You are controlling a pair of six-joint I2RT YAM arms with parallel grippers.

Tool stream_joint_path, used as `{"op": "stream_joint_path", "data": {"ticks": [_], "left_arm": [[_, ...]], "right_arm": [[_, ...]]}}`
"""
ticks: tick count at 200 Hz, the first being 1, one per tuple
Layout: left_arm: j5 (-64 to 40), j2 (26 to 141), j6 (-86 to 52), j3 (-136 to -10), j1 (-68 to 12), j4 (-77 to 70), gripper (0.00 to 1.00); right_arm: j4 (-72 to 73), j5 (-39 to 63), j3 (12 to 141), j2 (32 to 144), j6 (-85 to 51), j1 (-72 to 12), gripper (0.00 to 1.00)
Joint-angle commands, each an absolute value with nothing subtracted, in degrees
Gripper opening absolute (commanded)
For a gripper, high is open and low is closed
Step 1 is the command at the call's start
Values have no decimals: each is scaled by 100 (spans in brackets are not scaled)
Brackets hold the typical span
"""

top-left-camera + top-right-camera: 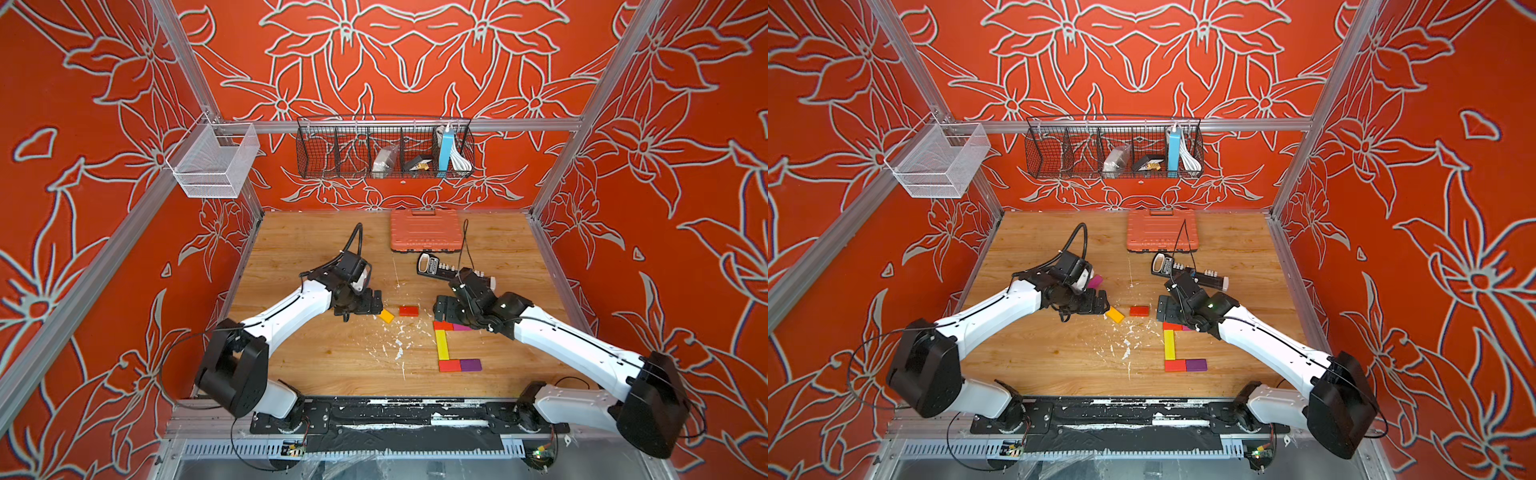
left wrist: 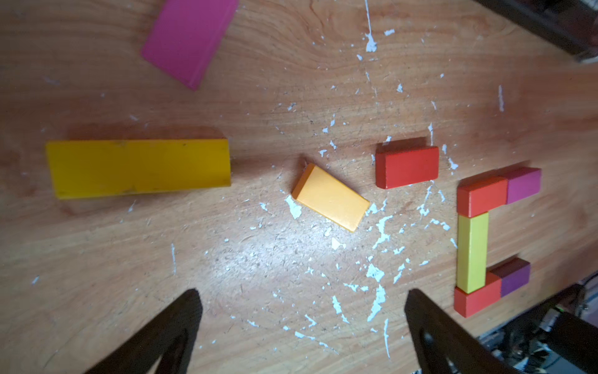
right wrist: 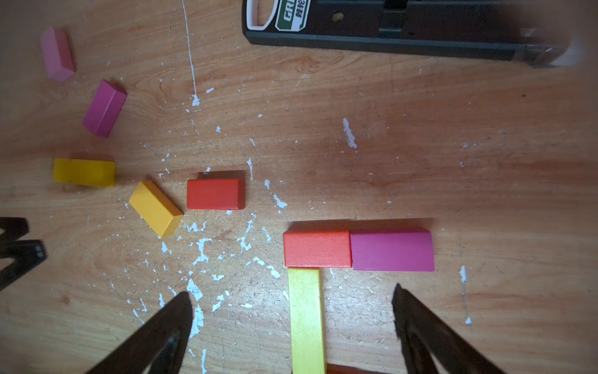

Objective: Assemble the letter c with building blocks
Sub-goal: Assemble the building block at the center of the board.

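Observation:
I need to turn the orange block [image 1: 386, 316] square with my left gripper and put it against the loose red block's end [image 1: 400, 311], because it lies at a slant off that end now.
Five building blocks form a C on the wooden table: a red block [image 1: 442, 325] with a magenta one [image 3: 391, 251] at the far end, a long yellow-green block [image 1: 441, 345] as the spine, and a red [image 1: 450, 365] and a purple block [image 1: 471, 365] at the near end. Loose orange [image 1: 386, 316] and red [image 1: 409, 310] blocks lie left of the C. A long yellow [image 2: 139, 166], a magenta [image 3: 104, 108] and a pink block [image 3: 57, 53] lie under the left arm. My left gripper [image 2: 302, 311] hangs open over bare wood beside the orange block. My right gripper [image 3: 293, 307] stands open above the C's far end, touching nothing.
A ribbed orange case [image 1: 426, 230] lies at the back of the table [image 1: 311, 353]. A black bar with white pegs [image 1: 440, 268] lies just behind the right wrist. White flecks dot the wood. A wire basket [image 1: 384, 149] and a mesh bin [image 1: 216, 162] hang on the walls.

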State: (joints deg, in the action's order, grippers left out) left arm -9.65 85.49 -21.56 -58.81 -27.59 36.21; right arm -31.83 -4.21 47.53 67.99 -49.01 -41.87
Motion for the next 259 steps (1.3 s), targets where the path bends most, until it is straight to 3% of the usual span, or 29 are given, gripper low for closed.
{"op": "stream_joint_path", "data": {"ticks": [1, 85, 259], "left_arm": [[-492, 8883, -1640, -6117, -3022, 3718, 98], [-150, 9765, -1200, -6626, -3609, 3650, 99], [9, 10564, -822, -6816, -3675, 3507, 86]], "right_arm": [[-2911, -215, 4632, 6619, -4786, -4115, 98], [-3223, -6, 4685, 6692, -4519, -3975, 99], [-3195, 193, 4466, 6554, -4590, -3546, 98]]}}
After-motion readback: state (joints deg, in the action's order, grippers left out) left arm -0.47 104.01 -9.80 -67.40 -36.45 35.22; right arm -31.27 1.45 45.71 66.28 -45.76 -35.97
